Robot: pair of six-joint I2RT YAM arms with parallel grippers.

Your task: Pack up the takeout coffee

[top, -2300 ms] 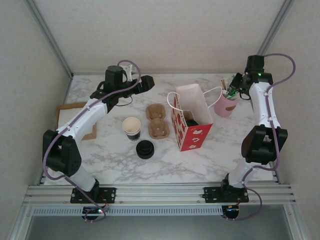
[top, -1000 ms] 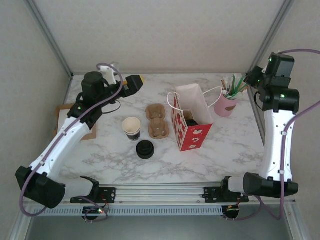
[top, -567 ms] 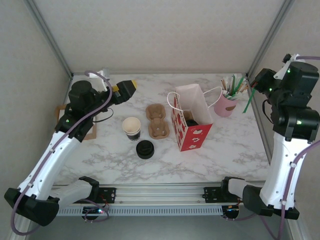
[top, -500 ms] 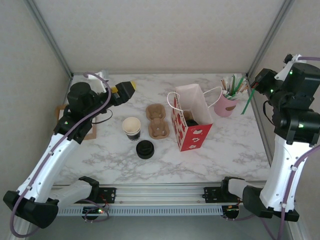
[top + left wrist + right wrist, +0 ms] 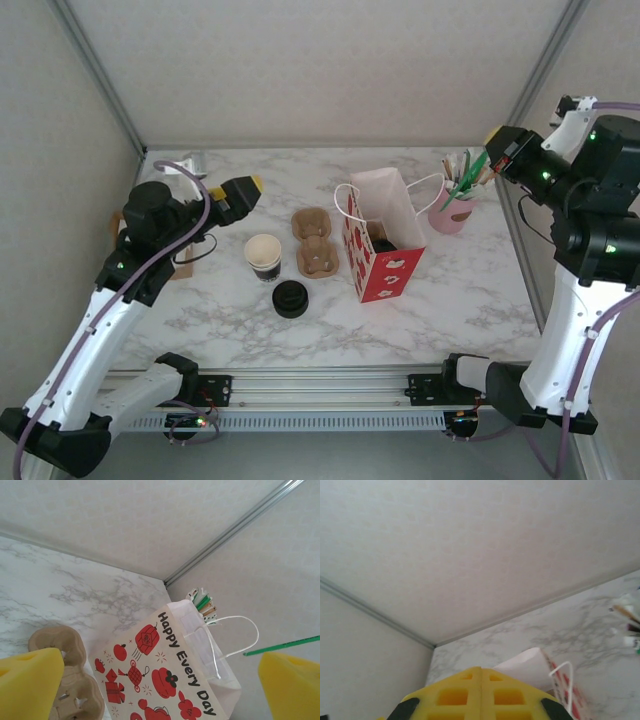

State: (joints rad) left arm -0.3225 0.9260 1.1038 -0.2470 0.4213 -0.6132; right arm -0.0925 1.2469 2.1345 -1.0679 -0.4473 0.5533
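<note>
I should keep moving my right gripper to the paper bag's opening (image 5: 392,220) and let go inside, as the green straw's loose end (image 5: 447,206) is down and clear of the pink cup.
The takeout coffee is hidden; a dark shape I cannot identify sits in the mouth of the red-and-white paper bag (image 5: 392,262) (image 5: 165,675) at table centre. My left gripper (image 5: 238,196) (image 5: 157,692) hovers open and empty high over the back left, its yellow pads (image 5: 27,682) wide apart, facing the bag. My right gripper (image 5: 497,141) (image 5: 481,692) is raised at the back right, shut on a green straw (image 5: 466,178) (image 5: 282,646) that slants down toward the pink cup (image 5: 451,211).
A lidless cup with a cream inside (image 5: 264,254) and a loose black lid (image 5: 290,298) stand left of the bag. A brown pulp carrier lies between them and the bag. A brown board (image 5: 181,267) lies at the left edge.
Both arms have risen. The left gripper drew back toward the near left. The right gripper's green straw swung from hanging beside the pink cup to slanting over it.
</note>
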